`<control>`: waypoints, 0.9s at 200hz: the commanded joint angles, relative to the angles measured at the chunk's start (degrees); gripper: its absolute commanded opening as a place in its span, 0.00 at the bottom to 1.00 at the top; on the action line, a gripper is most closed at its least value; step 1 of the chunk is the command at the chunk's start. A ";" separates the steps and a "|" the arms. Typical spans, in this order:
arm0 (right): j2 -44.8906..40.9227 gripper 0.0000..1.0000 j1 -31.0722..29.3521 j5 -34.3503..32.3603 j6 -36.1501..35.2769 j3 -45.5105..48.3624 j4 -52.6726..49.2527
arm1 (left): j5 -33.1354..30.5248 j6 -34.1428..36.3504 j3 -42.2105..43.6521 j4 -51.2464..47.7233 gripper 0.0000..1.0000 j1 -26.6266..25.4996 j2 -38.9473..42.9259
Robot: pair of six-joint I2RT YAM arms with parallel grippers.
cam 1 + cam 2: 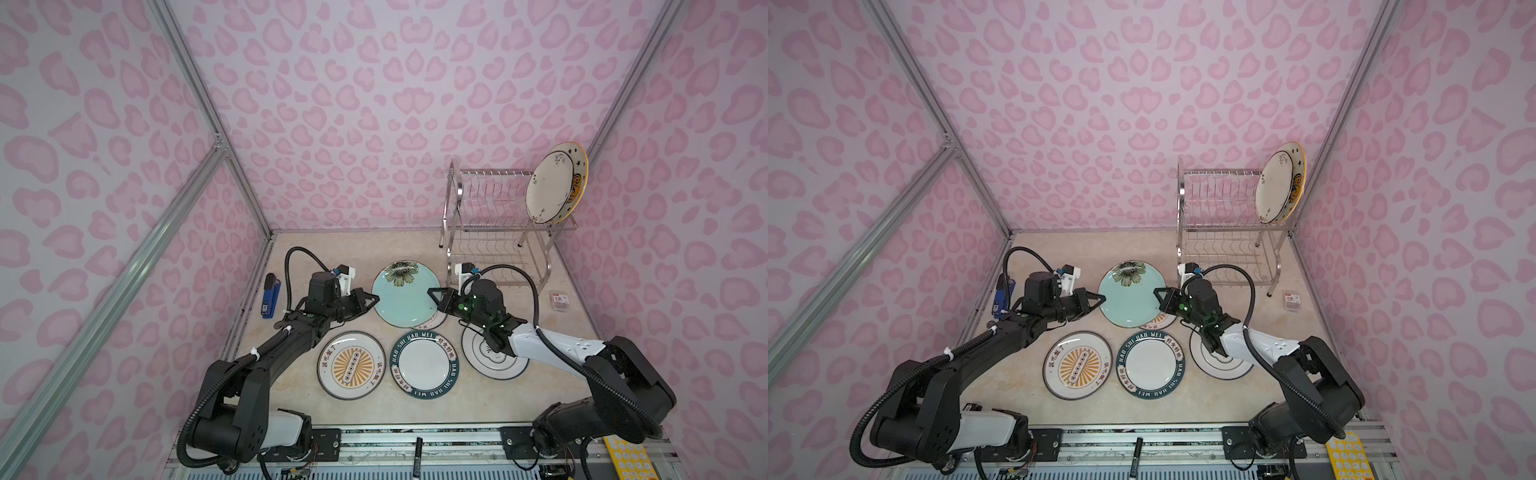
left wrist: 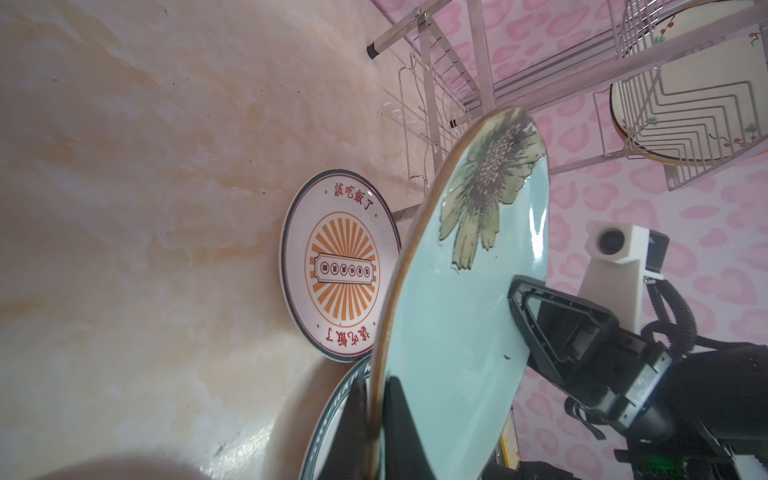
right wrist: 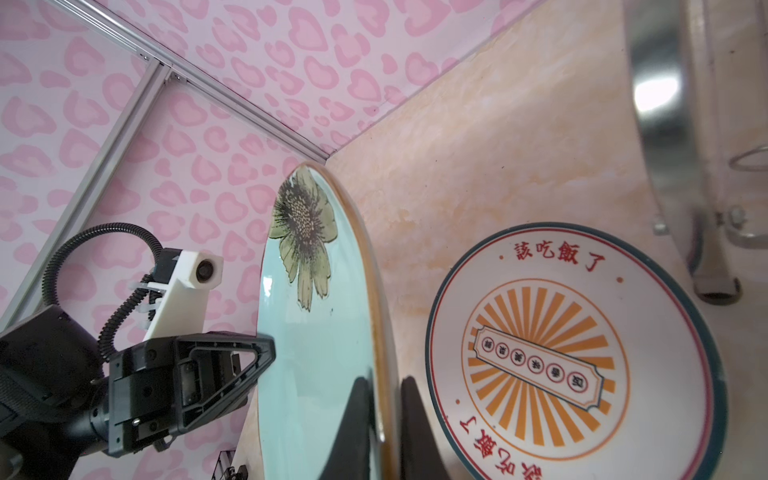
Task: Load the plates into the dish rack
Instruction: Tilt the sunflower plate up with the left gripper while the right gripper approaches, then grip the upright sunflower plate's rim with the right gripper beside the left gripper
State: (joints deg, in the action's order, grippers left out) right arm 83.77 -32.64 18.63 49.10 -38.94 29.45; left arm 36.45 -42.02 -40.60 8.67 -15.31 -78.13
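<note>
The pale blue flower plate's rim [image 1: 376, 288] farthest from the dish rack [image 1: 494, 196] is in my left gripper, so next I pass the plate to my right gripper to load it.
A pale blue flower plate [image 1: 405, 297] is tilted up off the table between both arms. My left gripper [image 1: 376, 298] is shut on its left rim and my right gripper [image 1: 430, 293] is shut on its right rim. In the wrist views the rim [image 2: 457, 311] [image 3: 316, 332] runs between each pair of black fingers. Flat on the table lie an orange sunburst plate [image 1: 352, 365], a dark-teal lettered plate [image 1: 424, 365] and a white emblem plate [image 1: 494, 353], which is partly under the right arm. A second sunburst plate [image 1: 434, 322] peeks from under the blue one. The dish rack [image 1: 494, 224] holds a cream floral plate [image 1: 550, 187] in front of a star plate [image 1: 579, 174].
A blue stapler [image 1: 271, 296] lies by the left wall. Right of the rack sits a small red-labelled box [image 1: 560, 300]. On the front rail there are a black marker [image 1: 417, 455] and a yellow sheet [image 1: 625, 457]. Pink walls close in on three sides.
</note>
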 commanded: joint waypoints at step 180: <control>-1.94 0.00 -0.05 9.49 -0.55 1.26 7.55 | 3.46 2.12 -1.81 1.79 0.41 -0.70 0.35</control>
State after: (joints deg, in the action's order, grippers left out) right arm 81.62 -32.60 25.43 47.00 -37.89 29.85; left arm 38.61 -40.56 -41.65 7.77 -15.97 -77.82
